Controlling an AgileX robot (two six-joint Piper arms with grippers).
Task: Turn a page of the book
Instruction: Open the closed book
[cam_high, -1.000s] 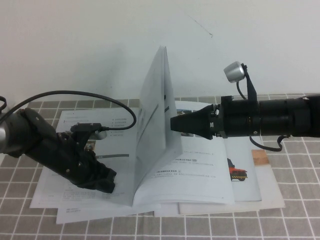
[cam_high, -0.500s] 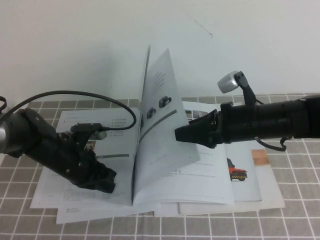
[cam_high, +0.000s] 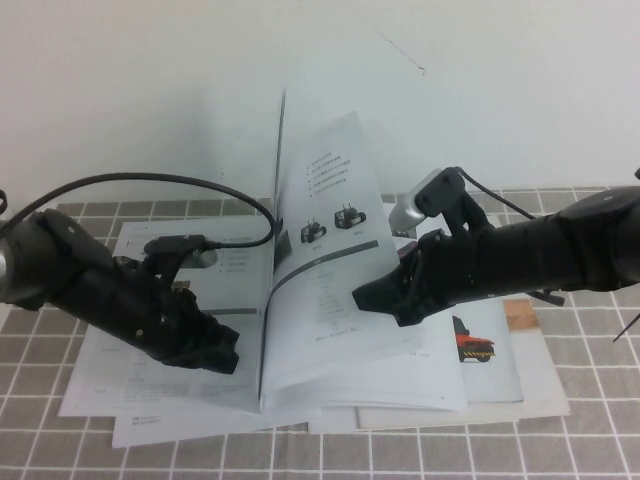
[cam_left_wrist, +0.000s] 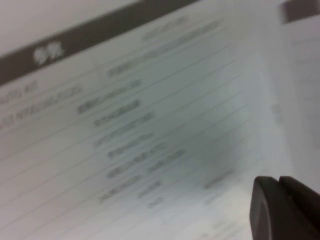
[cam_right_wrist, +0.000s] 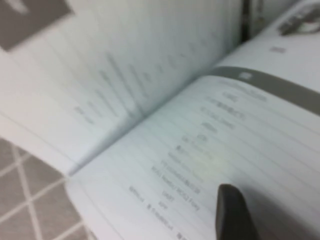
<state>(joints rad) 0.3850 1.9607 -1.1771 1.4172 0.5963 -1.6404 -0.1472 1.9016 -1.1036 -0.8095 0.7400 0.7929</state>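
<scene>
I should bring my left gripper to the leaf's near edge and push the leaf over, because the second leaf stands halfway while my right gripper holds the leaning page.
The book lies open on the tiled table. One page, showing two small vehicles above a grey bar, stands raised and leans right; a second leaf stands edge-on behind it. My right gripper is shut and its tip rests against the leaning page's printed face. In the right wrist view one finger sits over that page. My left gripper is shut and presses on the book's left-hand page; its fingers show over blurred print.
A booklet with a red truck and plain white sheets lie under the book. A black cable arcs over my left arm. The grey tiled table shows around the papers. A white wall stands behind.
The raised page has swung from upright to leaning right and lower, showing its printed face. My right gripper has dropped down with it. My left gripper has hardly moved.
</scene>
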